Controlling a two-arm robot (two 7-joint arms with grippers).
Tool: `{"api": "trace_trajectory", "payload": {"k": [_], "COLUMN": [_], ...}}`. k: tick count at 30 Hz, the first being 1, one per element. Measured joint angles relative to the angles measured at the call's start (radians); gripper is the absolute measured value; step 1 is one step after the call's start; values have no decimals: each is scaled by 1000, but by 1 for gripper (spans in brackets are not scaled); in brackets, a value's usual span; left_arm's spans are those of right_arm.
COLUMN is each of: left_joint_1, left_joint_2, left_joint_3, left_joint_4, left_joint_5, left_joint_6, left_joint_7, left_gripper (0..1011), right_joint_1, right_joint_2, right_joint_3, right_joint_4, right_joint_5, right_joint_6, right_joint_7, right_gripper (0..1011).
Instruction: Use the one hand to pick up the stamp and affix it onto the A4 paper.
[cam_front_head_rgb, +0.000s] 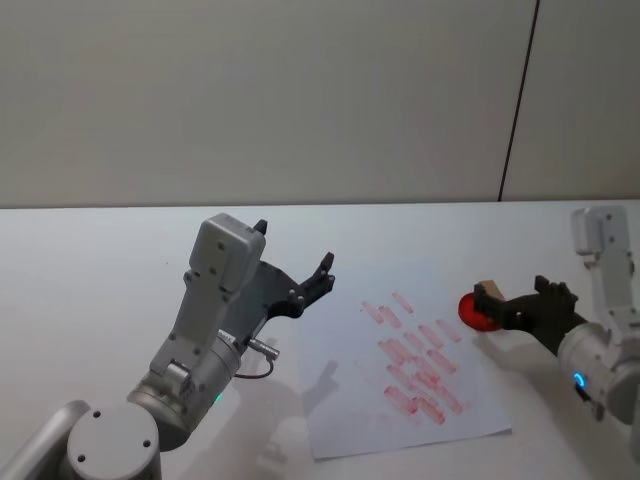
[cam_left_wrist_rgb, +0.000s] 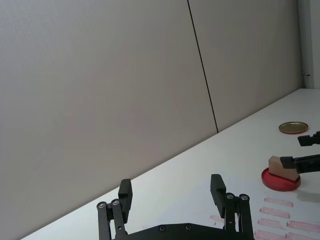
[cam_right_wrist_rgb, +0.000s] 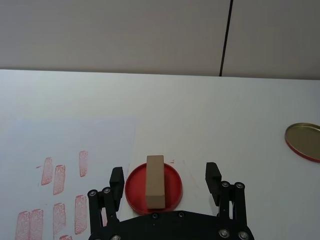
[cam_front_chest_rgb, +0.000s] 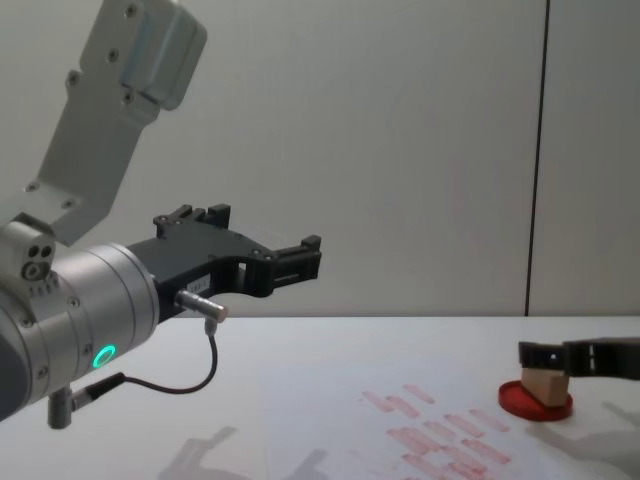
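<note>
The stamp (cam_front_chest_rgb: 545, 387) sits loosely inside the wider red ink pad (cam_front_chest_rgb: 515, 402). The stamp will come out right away and leave the ink pad behind when I lift.
The stamp (cam_right_wrist_rgb: 155, 180), a small tan wooden block, lies on the round red ink pad (cam_right_wrist_rgb: 134, 190) just off the right edge of the A4 paper (cam_front_head_rgb: 350, 400). My right gripper (cam_right_wrist_rgb: 165, 176) is open, with one finger on each side of the stamp (cam_front_head_rgb: 487, 293) and a gap on both sides. In the chest view the right gripper (cam_front_chest_rgb: 545, 360) hovers level with the top of the stamp (cam_front_chest_rgb: 543, 385). The paper (cam_right_wrist_rgb: 90, 135) bears rows of red stamp marks. My left gripper (cam_front_head_rgb: 294, 245) hangs open and idle above the table, left of the paper.
A round gold lid (cam_right_wrist_rgb: 304, 141) lies on the white table to the right of the ink pad (cam_front_head_rgb: 472, 314). The left arm's silver body (cam_front_chest_rgb: 90, 300) rises at the near left. A plain wall stands behind the table.
</note>
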Motion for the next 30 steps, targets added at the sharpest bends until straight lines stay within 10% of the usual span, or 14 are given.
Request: {"api": "trace_trajectory", "payload": {"k": [30], "left_joint_1": [0], "left_joint_2": [0], "left_joint_3": [0], "left_joint_4": [0], "left_joint_5": [0], "left_joint_6": [0], "left_joint_7": [0], "left_gripper": [993], "right_joint_1": [110], "right_joint_2": [-57], "right_joint_3": [-32], "right_joint_4": [179], "right_joint_5": [-72], "right_joint_6": [-17], "right_joint_7": [66], "right_gripper": [243]}}
